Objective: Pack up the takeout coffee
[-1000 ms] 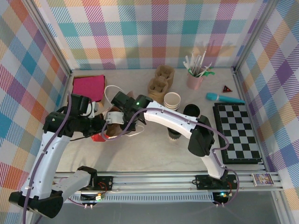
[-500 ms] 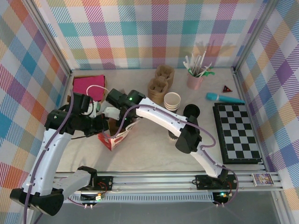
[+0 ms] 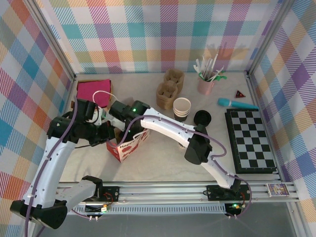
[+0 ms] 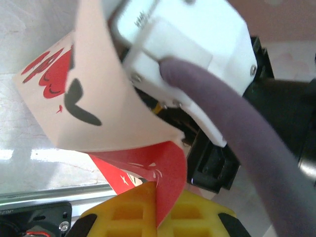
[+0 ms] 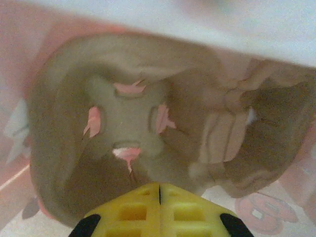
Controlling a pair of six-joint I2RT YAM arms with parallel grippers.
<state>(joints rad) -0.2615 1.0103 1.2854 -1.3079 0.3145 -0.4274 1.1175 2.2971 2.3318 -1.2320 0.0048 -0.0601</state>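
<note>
The cup carrier (image 5: pixel 224 136) is sitting at a slant inside the paper bag, so the robot's right gripper should push the carrier's well (image 5: pixel 128 118) down flat with closed fingers before it takes the coffee.
A red-and-white paper bag (image 3: pixel 129 144) stands left of centre, its mouth toward the arms. My left gripper (image 3: pixel 109 132) is shut on the bag's red edge (image 4: pixel 170 170), which is pinched between the yellow fingers (image 4: pixel 133 207). My right arm reaches across into the bag's mouth; its white wrist (image 4: pixel 182 44) fills the opening. My right gripper (image 5: pixel 159 186) is shut with nothing between its fingers, just above a brown pulp cup carrier (image 5: pixel 128 118) lying inside the bag. The takeout coffee (image 3: pixel 181 144) is mostly hidden under my right forearm.
One more two-cup pulp carrier (image 3: pixel 168 89) sits at the back centre. Near it are a stack of paper cups (image 3: pixel 181 106) and a loose black lid (image 3: pixel 202 117). A pink cup of stirrers (image 3: pixel 206 85), a chessboard (image 3: pixel 251 140) and a pink napkin pile (image 3: pixel 94 91) stand around the edges.
The bag has swung from lying nearly flat to standing wider open, shifting slightly right. My right wrist has pushed left and deeper into it. My left gripper has kept its hold.
</note>
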